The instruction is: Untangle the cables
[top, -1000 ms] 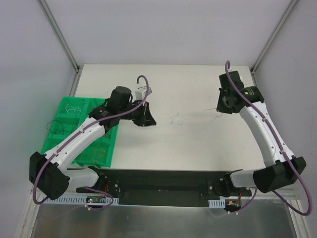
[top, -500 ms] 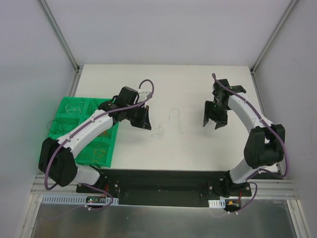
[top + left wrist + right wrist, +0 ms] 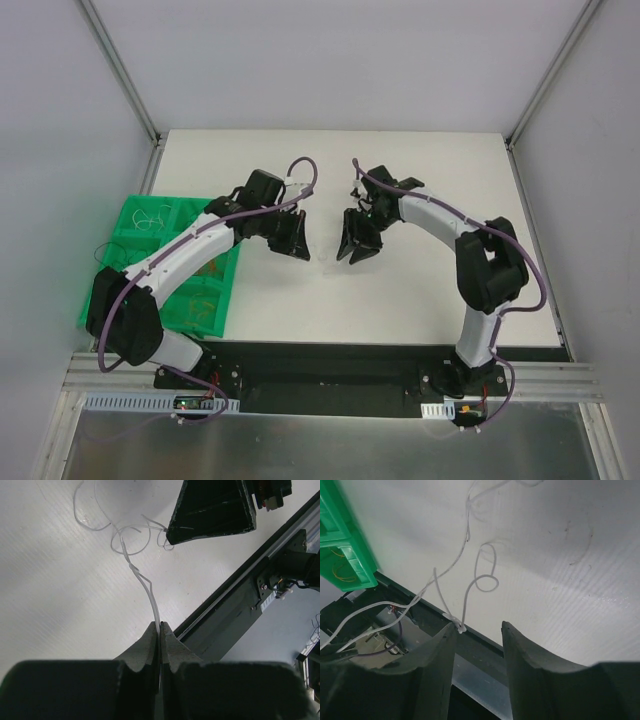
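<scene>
The robot's left gripper is pinching the white cable (image 3: 154,603) far from its small knot, so the right gripper should hold the knot (image 3: 459,626) while the left gripper grips the cable beside it.
My left gripper (image 3: 161,627) is shut on a thin white cable (image 3: 131,567). From its fingertips the strand runs out into loose loops on the white table. In the top view the left gripper (image 3: 298,240) and right gripper (image 3: 358,245) face each other near the table's middle. The right gripper (image 3: 479,627) is open. A small knot (image 3: 459,626) of the white cable (image 3: 470,587) rests against its left fingertip, and nothing sits between the fingers. A hair-thin dark strand (image 3: 584,547) lies on the table beyond. The right gripper's fingers (image 3: 212,507) hang over the loops in the left wrist view.
A green compartment tray (image 3: 165,262) with more thin wires sits at the table's left edge, under the left arm. Its corner (image 3: 345,545) shows in the right wrist view. The black base rail (image 3: 330,365) runs along the near edge.
The right arm has swung left from the table's right side to the middle, and its gripper has opened. The left gripper stayed shut and shifted slightly.
</scene>
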Action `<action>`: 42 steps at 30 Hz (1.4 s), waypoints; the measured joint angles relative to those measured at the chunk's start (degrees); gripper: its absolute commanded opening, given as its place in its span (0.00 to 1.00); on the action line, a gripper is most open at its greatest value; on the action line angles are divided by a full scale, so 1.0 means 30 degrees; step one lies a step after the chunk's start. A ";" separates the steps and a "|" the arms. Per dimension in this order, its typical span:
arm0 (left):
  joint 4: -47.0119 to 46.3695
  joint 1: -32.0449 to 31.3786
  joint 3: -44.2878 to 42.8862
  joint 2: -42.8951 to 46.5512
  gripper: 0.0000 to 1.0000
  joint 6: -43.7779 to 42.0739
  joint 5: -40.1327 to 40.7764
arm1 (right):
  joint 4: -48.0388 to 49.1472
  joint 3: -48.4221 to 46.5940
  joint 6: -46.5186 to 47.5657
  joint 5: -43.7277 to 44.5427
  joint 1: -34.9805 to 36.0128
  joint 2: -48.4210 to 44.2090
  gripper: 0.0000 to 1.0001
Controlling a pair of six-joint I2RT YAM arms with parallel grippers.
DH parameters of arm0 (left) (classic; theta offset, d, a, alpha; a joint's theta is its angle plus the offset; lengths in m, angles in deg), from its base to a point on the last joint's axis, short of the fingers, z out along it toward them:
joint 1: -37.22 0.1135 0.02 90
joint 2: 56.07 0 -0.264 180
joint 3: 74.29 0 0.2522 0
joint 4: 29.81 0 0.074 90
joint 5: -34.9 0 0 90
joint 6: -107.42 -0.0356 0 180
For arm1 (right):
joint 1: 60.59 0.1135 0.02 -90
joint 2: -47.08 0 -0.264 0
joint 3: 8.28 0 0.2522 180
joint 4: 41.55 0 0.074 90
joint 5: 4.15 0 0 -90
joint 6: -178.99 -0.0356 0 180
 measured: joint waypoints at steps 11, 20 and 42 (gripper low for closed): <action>0.0204 0.0000 -0.0291 -0.0612 0.00 -0.0270 -0.0022 | 0.2375 0.1173 -0.0109 0.0226 0.0634 -0.0780 0.27; 0.0415 0.0000 -0.0306 -0.0678 0.00 -0.0321 -0.0138 | 0.3942 0.1399 -0.0415 0.0270 0.1443 -0.0903 0.00; 0.1107 0.0022 0.0780 0.0991 0.55 -0.1151 -0.0845 | 0.5952 0.2856 -0.4284 -0.0641 -0.0284 -0.1967 0.00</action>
